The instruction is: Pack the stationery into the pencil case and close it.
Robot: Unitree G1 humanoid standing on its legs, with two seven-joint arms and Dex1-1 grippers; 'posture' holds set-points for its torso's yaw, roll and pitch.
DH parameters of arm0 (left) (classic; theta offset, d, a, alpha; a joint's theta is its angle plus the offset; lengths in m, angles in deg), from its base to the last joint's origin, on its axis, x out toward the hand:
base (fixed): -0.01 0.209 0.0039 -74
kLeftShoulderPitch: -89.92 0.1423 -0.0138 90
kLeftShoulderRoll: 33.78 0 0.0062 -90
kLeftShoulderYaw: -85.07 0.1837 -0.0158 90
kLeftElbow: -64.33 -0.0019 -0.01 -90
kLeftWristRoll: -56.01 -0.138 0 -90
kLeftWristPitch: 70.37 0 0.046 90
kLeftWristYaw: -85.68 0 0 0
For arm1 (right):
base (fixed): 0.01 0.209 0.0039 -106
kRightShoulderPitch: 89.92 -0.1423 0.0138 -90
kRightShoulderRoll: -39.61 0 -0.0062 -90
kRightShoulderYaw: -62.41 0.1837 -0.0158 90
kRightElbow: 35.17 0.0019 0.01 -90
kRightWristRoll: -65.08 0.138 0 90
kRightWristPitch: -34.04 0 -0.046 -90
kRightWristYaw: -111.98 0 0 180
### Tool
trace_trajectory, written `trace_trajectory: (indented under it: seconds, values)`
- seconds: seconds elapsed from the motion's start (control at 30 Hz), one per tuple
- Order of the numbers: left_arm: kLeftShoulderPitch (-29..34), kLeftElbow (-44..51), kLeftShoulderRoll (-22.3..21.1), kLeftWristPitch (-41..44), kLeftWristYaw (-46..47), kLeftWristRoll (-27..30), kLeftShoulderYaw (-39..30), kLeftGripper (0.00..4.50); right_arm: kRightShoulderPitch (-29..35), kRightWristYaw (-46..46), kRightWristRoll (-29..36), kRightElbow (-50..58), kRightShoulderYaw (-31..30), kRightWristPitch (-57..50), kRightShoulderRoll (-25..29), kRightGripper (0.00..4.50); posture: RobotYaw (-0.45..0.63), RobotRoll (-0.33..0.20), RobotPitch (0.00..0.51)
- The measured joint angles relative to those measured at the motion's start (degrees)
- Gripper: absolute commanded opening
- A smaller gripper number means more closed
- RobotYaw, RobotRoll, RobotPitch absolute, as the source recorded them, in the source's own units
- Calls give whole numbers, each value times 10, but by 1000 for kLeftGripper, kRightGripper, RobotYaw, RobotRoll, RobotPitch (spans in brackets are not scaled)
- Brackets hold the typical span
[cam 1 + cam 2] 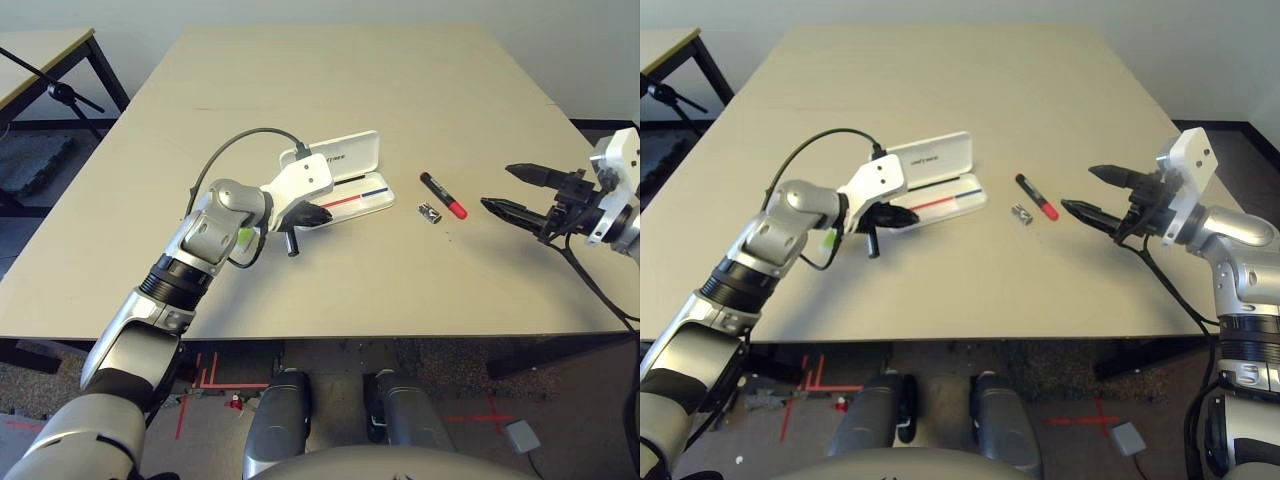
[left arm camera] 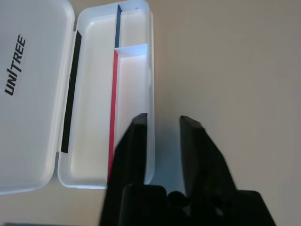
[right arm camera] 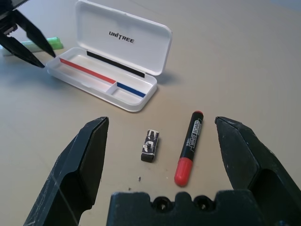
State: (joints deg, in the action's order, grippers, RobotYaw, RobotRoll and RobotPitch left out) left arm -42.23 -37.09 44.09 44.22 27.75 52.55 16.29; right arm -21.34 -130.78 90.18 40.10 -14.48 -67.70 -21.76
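Observation:
The pencil case (image 1: 358,200) sits at a slant to the table's front edge, so the robot's left gripper should pinch the case's front side (image 2: 151,136) and draw the case straight before packing.
The white pencil case (image 1: 372,196) lies open at mid-table, its lettered lid (image 3: 122,42) tilted back and its tray (image 2: 94,94) holding nothing. My left gripper (image 2: 163,120) hovers open at the case's left end, one finger over the tray and the other outside its front wall. The light-green highlighter (image 3: 43,44) rests on the table just past that end, partly hidden by my left wrist. The red and black marker (image 3: 189,148) and a small eraser in a black and white sleeve lie right of the case. My right gripper (image 1: 498,186) stands wide open, right of the marker.
A black cable (image 1: 235,145) loops over my left wrist near the case. A second table with a black stand (image 1: 60,92) sits off the far left corner. Bare tabletop stretches behind the case and along the front edge.

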Motion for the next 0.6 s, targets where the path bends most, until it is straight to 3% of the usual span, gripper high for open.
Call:
trace_trajectory:
  seconds: [0.2, 0.6]
  values:
    - [-8, -33, 11, 18, 2, -6, 2, 4478, 6, 1, 0, 1, 0, 0, 0, 4500, 125, 0, 75]
    - [-22, -87, 53, 36, 3, -10, 7, 4478, 17, 7, 0, 10, 1, 0, 0, 4500, 118, 0, 82]
